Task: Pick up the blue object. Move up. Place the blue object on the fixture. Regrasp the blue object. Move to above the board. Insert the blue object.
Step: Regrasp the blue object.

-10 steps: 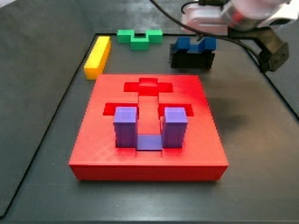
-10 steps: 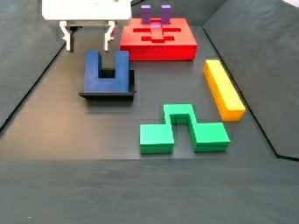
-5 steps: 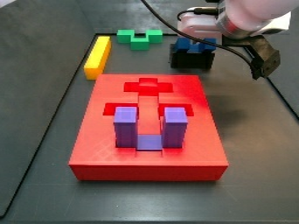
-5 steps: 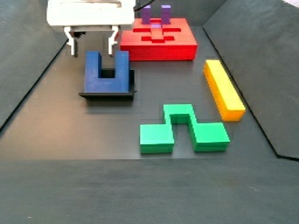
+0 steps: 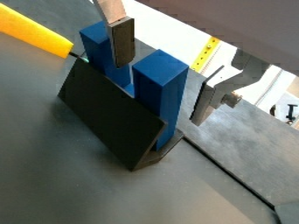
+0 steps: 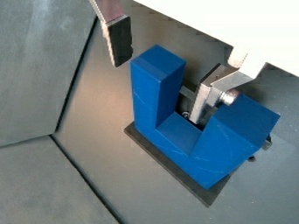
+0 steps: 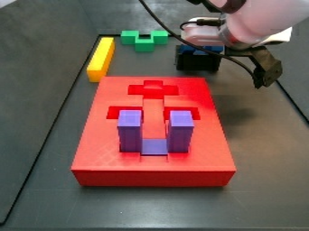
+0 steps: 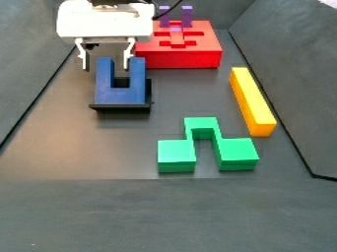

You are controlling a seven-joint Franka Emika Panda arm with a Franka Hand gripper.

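The blue object (image 5: pixel 160 80) will sink only as deep as the crossbar when the robot puts it in, because the purple block's prongs (image 7: pixel 180 132) stand above the block's low crossbar in the board.
The blue object (image 8: pixel 121 82), a deep-blue U-shaped block, stands on the black fixture (image 8: pixel 121 105) with its prongs up. It shows in both wrist views (image 5: pixel 160 87) (image 6: pixel 193 131). My gripper (image 8: pixel 106 54) is open and low over the block. In both wrist views (image 5: pixel 163 72) (image 6: pixel 163 68) its jaws straddle one prong, with one finger (image 6: pixel 212 92) down in the notch and the other finger (image 6: pixel 118 41) outside, a gap off the prong. In a side view the gripper (image 7: pixel 203 43) covers part of the block (image 7: pixel 197 50). The red board (image 7: pixel 151 135) lies nearby.
A purple U-shaped block (image 7: pixel 154 132) sits in the board's (image 8: pixel 198 54) near recess. A yellow bar (image 8: pixel 251 98) and a green notched block (image 8: pixel 206 144) lie on the dark floor. A cable (image 7: pixel 259 68) hangs from the arm beside the fixture.
The gripper has come down over the blue object, so its open jaws now straddle one prong. The blocks have not moved.
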